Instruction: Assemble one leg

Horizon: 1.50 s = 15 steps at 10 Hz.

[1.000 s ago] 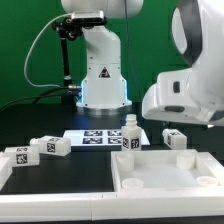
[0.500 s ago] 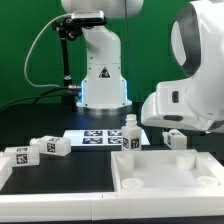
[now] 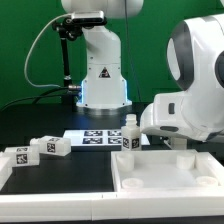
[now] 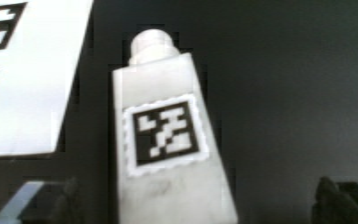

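The white leg (image 4: 167,145) will stay upright when I lower its peg into a corner hole, because the raised round socket at that corner of the square top will hold the peg.
In the wrist view a white leg (image 4: 167,130) lies on the dark table, its square tag facing up and its round peg end pointing away. My gripper (image 4: 194,205) is open above its near end. Both dark fingertips (image 4: 44,204) stand well apart from the leg's sides. In the exterior view my arm (image 3: 190,100) hangs low at the right and hides this leg. Another leg (image 3: 128,135) stands upright at the far corner of the square top (image 3: 165,178). Two more legs (image 3: 50,146) lie at the left.
The marker board (image 3: 100,137) lies flat behind the square top, and its edge shows beside the leg in the wrist view (image 4: 25,80). The robot base (image 3: 103,80) stands at the back. A further leg (image 3: 19,157) lies at the far left.
My arm has come down and toward the exterior view's left over the leg at the right, which it now hides. The other legs and the square top have not moved.
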{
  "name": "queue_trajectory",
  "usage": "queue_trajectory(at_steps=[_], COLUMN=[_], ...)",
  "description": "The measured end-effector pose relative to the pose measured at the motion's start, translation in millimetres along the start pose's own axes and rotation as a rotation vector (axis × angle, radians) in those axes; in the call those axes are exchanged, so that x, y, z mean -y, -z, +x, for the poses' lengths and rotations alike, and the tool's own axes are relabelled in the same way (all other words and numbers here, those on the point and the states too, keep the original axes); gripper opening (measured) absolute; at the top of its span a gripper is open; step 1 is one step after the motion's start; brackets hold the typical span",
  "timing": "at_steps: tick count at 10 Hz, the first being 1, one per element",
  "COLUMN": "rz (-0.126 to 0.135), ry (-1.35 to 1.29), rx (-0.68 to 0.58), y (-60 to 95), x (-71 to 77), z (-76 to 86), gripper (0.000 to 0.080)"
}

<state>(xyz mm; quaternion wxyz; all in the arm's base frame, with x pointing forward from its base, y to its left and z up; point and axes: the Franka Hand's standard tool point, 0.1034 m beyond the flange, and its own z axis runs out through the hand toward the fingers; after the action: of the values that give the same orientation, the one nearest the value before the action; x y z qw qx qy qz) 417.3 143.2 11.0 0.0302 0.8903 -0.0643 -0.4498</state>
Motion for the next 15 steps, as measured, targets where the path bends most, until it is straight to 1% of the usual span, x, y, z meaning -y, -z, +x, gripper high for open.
queue_trajectory(at_steps=[2, 3, 4, 5, 6, 7, 8, 9, 10, 11, 12, 13, 14, 15], rz=[-0.006, -0.005, -0.005, -0.004, -0.005, -0.003, 0.012, 0.047, 0.078, 0.111, 0.132, 0.128, 0.139, 0.148], ry=[-0.012, -0.011, -0.012, -0.012, -0.012, -0.003, 0.007, 0.007, 0.006, 0.010, 0.032, 0.047, 0.047, 0.045], rx=[0.038, 0.033, 0.033, 0.034, 0.034, 0.037, 0.026, -0.034, -0.039, -0.096, -0.211, -0.279, -0.365, -0.426], y=[-4.9, -4.3, -4.5, -4.7, -4.7, -2.1, 18.3, 57.1, 82.4, 120.5, 153.5, 164.0, 161.9, 161.2], x=[-0.4, -0.4, -0.7, -0.8, -0.8, -2.3, -7.1, -14.2, -22.2, -33.9, -42.7, -43.9, -38.1, -37.0], z=[-0.9, 0.4, 0.4, 0.5, 0.4, -0.5, -4.4, -12.5, -21.2, -20.8, -21.4, -22.5, -16.8, -17.9], gripper=[0.0649, 0.0639, 0.0449, 0.0449, 0.0281, 0.0281, 0.0285, 0.0285, 0.0285, 0.0285, 0.0285, 0.0285, 0.0285, 0.0285])
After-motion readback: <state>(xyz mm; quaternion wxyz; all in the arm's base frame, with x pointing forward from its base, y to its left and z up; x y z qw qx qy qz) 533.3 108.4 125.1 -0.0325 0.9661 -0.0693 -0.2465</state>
